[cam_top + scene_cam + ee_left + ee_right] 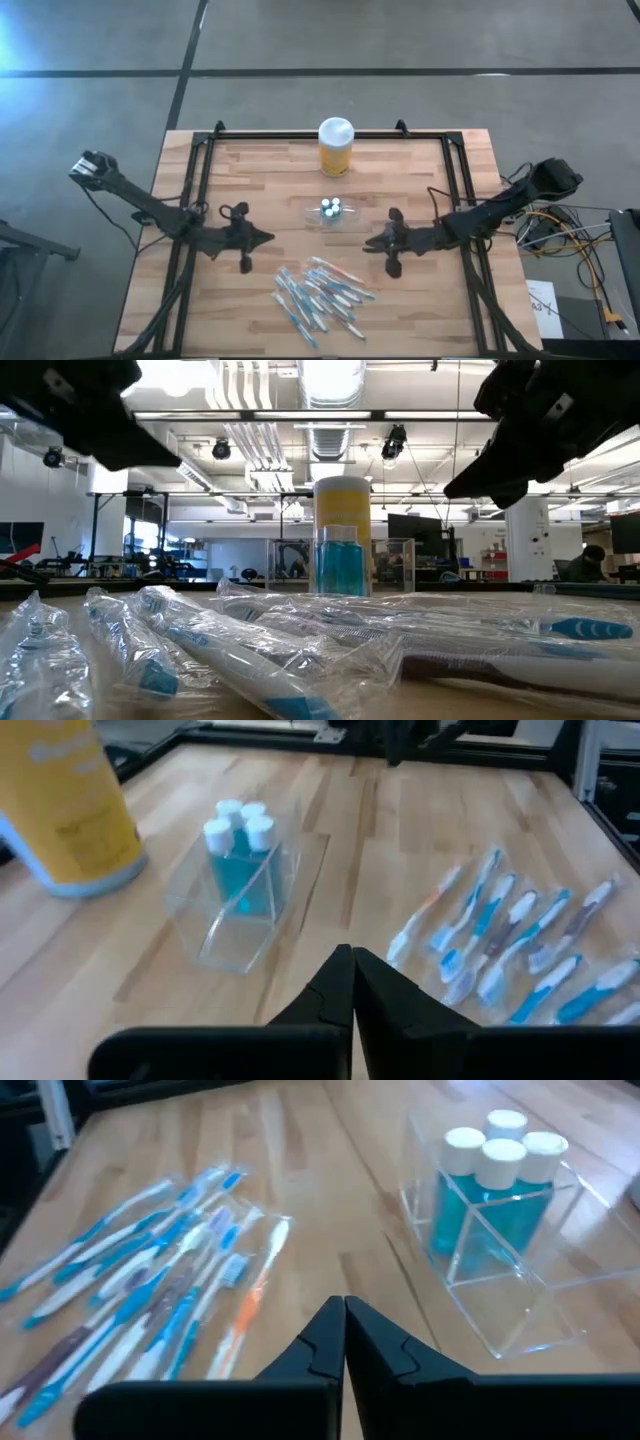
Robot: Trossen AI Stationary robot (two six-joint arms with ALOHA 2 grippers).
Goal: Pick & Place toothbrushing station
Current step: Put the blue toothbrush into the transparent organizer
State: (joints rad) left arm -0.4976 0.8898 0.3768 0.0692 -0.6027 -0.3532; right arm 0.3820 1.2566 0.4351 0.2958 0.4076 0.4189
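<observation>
The way to the blue toothbrush (207, 1312) beside the orange one is clear. My right gripper should keep going toward the toothbrush pile (322, 298) and open above it.
The toothbrushing station (330, 212) is a clear plastic holder standing on its base in the middle of the wooden table. It holds four small blue bottles with white caps (240, 825) (500, 1150). My left gripper (266, 238) hovers shut to the station's left and slightly nearer, its fingertips (352, 952) pointing toward it. My right gripper (369, 243) hovers shut to its right, also pointing inward (345, 1302). Neither holds anything.
A yellow jar with a white lid (336, 146) stands at the far edge, behind the station (340, 565). Several wrapped toothbrushes (320, 295) lie in a loose pile near the front edge, between the grippers. A black frame (200, 160) borders the table.
</observation>
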